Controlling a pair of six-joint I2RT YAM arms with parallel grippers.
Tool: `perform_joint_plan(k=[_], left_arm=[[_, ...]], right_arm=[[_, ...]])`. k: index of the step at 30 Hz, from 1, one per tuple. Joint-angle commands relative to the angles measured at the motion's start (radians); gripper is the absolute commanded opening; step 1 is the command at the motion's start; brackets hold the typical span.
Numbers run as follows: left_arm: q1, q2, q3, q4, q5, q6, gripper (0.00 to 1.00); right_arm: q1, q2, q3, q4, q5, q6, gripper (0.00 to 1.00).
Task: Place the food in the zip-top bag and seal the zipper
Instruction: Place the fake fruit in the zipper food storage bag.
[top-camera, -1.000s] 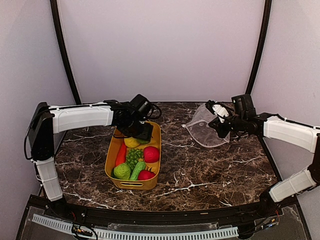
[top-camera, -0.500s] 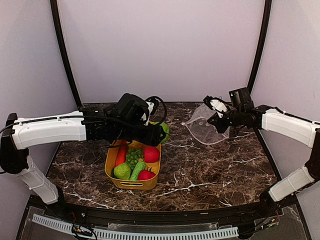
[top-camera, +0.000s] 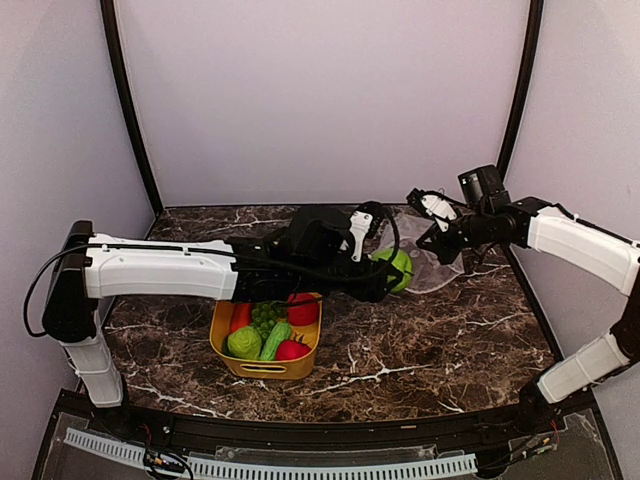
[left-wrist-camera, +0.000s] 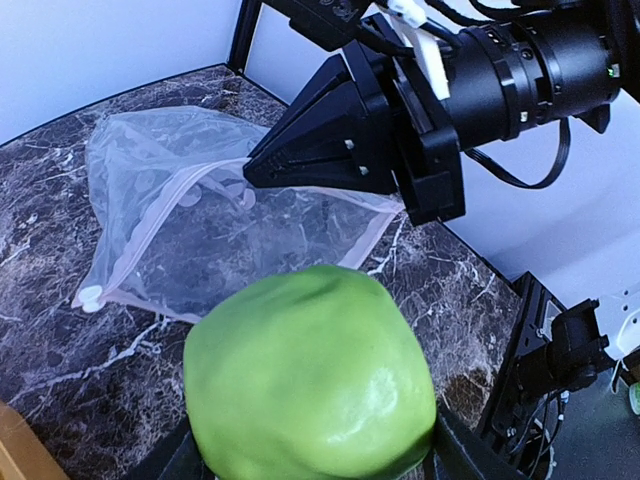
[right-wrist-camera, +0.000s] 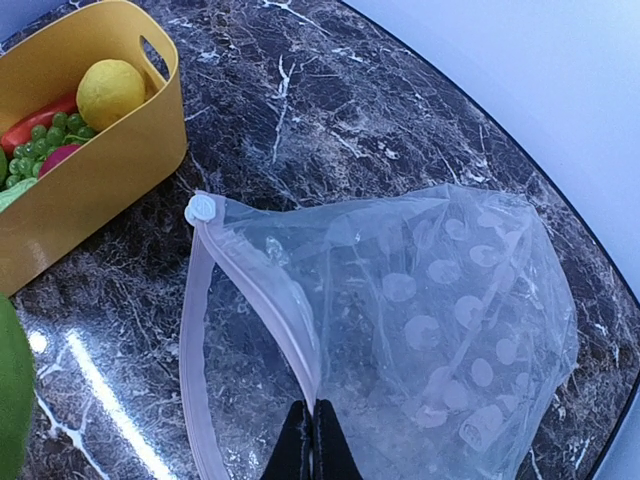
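Observation:
The bag's opening (left-wrist-camera: 250, 245) is wide open toward the round green fruit. My left gripper should keep going into the bag (left-wrist-camera: 225, 240) and let go of the fruit once it is past the zipper.
My left gripper (top-camera: 390, 272) is shut on a round green fruit (left-wrist-camera: 310, 375) and holds it above the table, just in front of the mouth of the zip-top bag (right-wrist-camera: 440, 300). The clear, dotted bag lies at the back right. My right gripper (right-wrist-camera: 312, 425) is shut on the upper lip of the bag's mouth, pinching the pinkish zipper (right-wrist-camera: 255, 290) and lifting it. The lower lip rests on the table, so the mouth gapes toward the round green fruit. More food stays in the yellow tub (top-camera: 222, 350): a lemon (right-wrist-camera: 110, 90), red fruit (top-camera: 303, 308), grapes (top-camera: 265, 315), cucumber (top-camera: 275, 340) and carrot (top-camera: 238, 315).
The yellow tub sits left of centre, partly under my left forearm (top-camera: 170, 272). A white slider tab (right-wrist-camera: 200, 209) marks the zipper's end nearest the tub. Dark marble table (top-camera: 430, 340) spreads in front of the bag; curved black posts and pale walls enclose the back.
My left arm has swung right from over the tub, carrying the round green fruit to the bag's mouth. The right gripper kept its hold on the bag's lip, shifting only slightly.

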Motion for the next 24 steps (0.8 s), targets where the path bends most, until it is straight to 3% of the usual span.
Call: perform_joint_plan(k=[1,12,19,24], left_arm=[[-0.005,0.047,0.068,0.074,0.001,-0.014,0.4],[-0.005,0.208,0.191,0.06,-0.139,-0.056,0.38],[0.002,0.254,0.19,0.129,-0.262,-0.197,0.36],[0.024,0.289,0.172,0.243,-0.248,-0.326,0.37]], right_arm=[[0.009,-0.05,0.044,-0.044,-0.06,0.042,0.0],[0.009,-0.058,0.136,-0.15,-0.211,0.107,0.0],[0.009,-0.069,0.109,-0.17,-0.338,0.123,0.0],[0.009,-0.089,0.084,-0.157,-0.384,0.149,0.0]])
